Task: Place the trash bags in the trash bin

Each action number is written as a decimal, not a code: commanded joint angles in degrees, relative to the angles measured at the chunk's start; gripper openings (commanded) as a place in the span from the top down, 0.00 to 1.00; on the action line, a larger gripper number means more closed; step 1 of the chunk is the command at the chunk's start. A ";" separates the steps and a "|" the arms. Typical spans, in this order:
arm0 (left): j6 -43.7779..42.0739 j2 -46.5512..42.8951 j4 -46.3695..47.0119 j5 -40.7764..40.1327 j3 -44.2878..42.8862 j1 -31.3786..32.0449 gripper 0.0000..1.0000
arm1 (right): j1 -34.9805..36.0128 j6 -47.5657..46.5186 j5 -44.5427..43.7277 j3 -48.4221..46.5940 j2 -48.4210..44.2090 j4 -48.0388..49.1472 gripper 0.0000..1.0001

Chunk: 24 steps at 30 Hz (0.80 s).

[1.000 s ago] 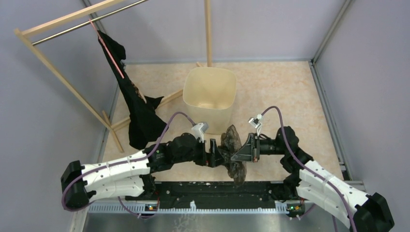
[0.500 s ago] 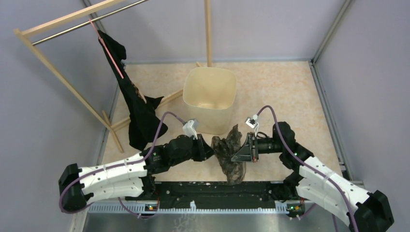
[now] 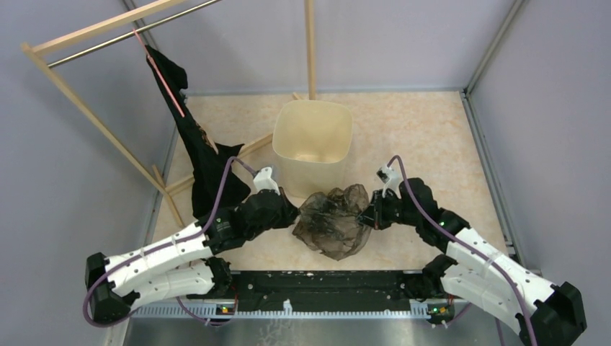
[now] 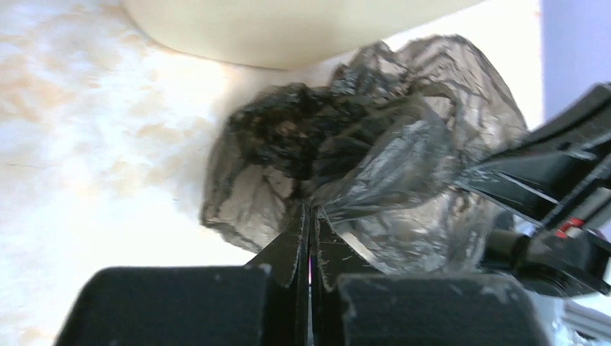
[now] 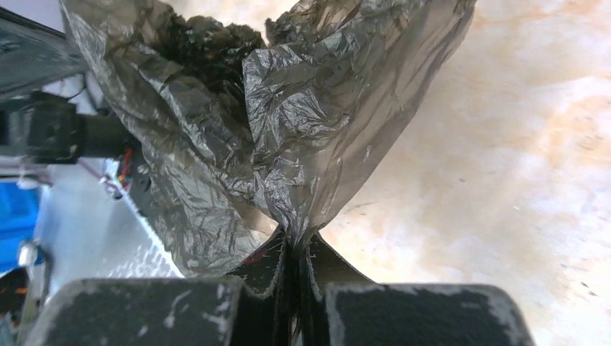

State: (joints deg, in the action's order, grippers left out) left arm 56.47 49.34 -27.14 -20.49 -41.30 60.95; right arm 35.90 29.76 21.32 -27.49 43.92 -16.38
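Observation:
A gathered fold of the trash bag (image 5: pixel 290 200) is held tight in my right gripper. My left gripper should take over the bag first, and then my right gripper should grab the bag's loose edge near the bin.
A dark, see-through trash bag (image 3: pixel 333 222) hangs stretched between my two grippers, just in front of the cream trash bin (image 3: pixel 308 179), which stands upright and open behind it. My left gripper (image 3: pixel 294 216) is shut on the bag's left edge, and my right gripper (image 3: pixel 366 216) is shut on its right edge. In the left wrist view the jaws (image 4: pixel 310 213) pinch crumpled film of the bag (image 4: pixel 360 144), with the bin's wall (image 4: pixel 288 29) above. The right wrist view shows a gathered fold of the bag (image 5: pixel 288 108) clamped in the right gripper (image 5: pixel 295 241).
A wooden rack (image 3: pixel 86 108) stands at the back left with a black cloth (image 3: pixel 202 158) on a pink hanger, reaching down close to my left arm. Grey walls close in the marbled floor. A metal rail (image 3: pixel 288 306) runs along the near edge.
My left gripper has closed on the bag's left side. Both grippers moved apart and toward the bin, pulling the bag from a narrow hanging strip into a wide spread.

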 commanded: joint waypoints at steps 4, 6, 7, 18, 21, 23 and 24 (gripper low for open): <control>-4.53 -0.35 -4.24 -0.52 -2.32 -4.55 1.00 | 0.21 -0.16 -6.42 -2.41 -0.90 -3.84 0.96; -5.94 -1.22 -1.00 2.94 -1.12 -5.24 1.00 | 0.20 -0.60 -4.14 -2.49 -0.83 -3.25 0.92; -6.68 -1.68 1.05 4.83 -0.48 -5.38 1.00 | 0.20 -0.92 -2.22 -2.60 -0.83 -2.36 0.93; -7.70 -8.29 27.96 30.68 4.97 -6.28 0.02 | 0.21 3.45 4.49 -19.88 -3.15 -10.60 0.92; -9.64 -6.69 26.00 31.88 1.63 -6.28 0.02 | 0.22 7.19 -1.12 -17.99 -6.14 -10.00 0.83; -10.15 -5.05 23.15 32.06 -0.04 -6.28 0.02 | 0.18 12.34 -6.24 -15.22 -7.20 -10.36 0.88; -10.19 -3.94 21.97 32.56 -0.89 -6.28 0.02 | 0.17 17.16 -8.09 -13.77 -7.30 -10.90 0.97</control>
State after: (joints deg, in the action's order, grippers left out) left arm 47.92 42.92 -7.18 7.25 -38.00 54.85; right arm 35.88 35.38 22.20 -44.88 37.76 -24.60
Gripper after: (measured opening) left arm 0.980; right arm 0.139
